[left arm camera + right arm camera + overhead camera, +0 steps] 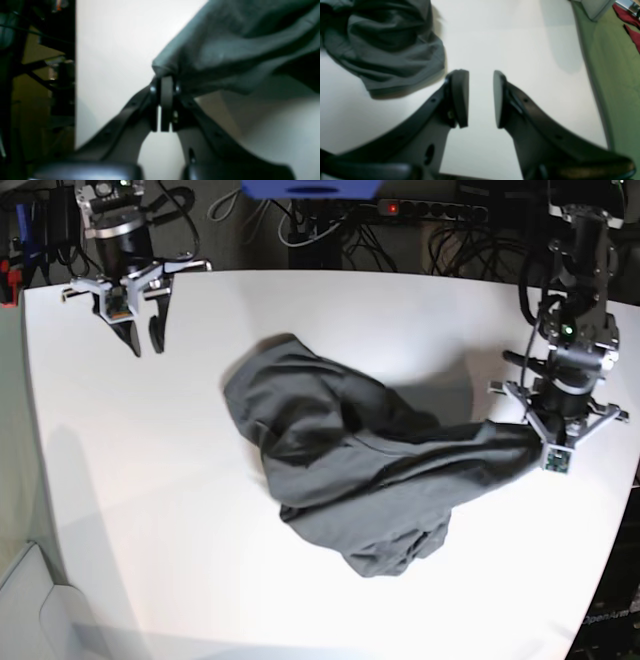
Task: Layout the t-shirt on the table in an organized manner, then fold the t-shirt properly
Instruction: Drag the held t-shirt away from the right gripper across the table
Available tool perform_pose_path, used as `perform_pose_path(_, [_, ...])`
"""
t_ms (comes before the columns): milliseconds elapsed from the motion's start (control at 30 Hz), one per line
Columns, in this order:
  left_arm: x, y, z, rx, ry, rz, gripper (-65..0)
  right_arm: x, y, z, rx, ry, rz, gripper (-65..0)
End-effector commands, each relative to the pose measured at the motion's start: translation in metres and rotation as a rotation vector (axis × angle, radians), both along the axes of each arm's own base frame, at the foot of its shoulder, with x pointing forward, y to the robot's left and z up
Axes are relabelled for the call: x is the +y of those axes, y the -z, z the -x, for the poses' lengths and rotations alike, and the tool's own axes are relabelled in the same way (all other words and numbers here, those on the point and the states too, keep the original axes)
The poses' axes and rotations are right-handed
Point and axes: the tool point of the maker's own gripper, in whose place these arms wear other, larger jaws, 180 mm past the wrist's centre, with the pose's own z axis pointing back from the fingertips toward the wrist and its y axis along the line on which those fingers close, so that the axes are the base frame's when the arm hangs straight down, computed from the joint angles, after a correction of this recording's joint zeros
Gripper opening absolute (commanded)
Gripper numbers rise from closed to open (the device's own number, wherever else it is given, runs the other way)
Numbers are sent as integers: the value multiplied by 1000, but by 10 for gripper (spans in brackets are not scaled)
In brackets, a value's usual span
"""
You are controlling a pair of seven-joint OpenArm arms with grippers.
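Note:
My right gripper should take the t-shirt's loose end (246, 387) opposite and stretch the t-shirt out, because the t-shirt lies bunched (325, 425) and only my left gripper is pulling a piece of it.
The dark grey t-shirt (350, 470) lies crumpled in the middle of the white table (180, 510). One part of it is pulled out in a taut strip toward the right. My left gripper (532, 438) is shut on the end of that strip. In the left wrist view the fingers (165, 90) pinch a fold of the t-shirt (237, 45), lifted slightly above the table (112, 50). My right gripper (145, 340) hangs open over the far left corner, apart from the cloth. Its jaws (481, 97) hold nothing, and the t-shirt (390, 45) lies up and to their left.
Cables and a power strip (430, 210) run behind the table's far edge, beside a blue box (310, 188). Green floor (615, 75) borders the table edge in the right wrist view. A dark frame (37, 75) stands past the table edge in the left wrist view.

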Motion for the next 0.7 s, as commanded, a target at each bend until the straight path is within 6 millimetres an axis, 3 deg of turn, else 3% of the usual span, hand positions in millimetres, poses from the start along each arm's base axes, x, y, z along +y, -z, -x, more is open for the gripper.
perform_pose_path(0, [11, -17, -5, -49, -12, -33, -640, 0, -10, -1, -36, -9, 2, -468])
perform_pose_path(333, [88, -61, 3, -152, -206, -93, -646, 0, -15, -10, -63, -9, 1, -465])
perform_pose_path(433, [93, -64, 4, -153, -216, -104, -645, 5, -17, -14, -74, -20, -7, -465])
perform_pose_path(567, [93, -46, 10, -79, -245, -79, -644, 37, -14, -12, -55, -151, -60, -465])
perform_pose_path(667, [79, -40, 10, -70, -251, -29, -645, 71, -4, -1, 11, -256, -129, -465])
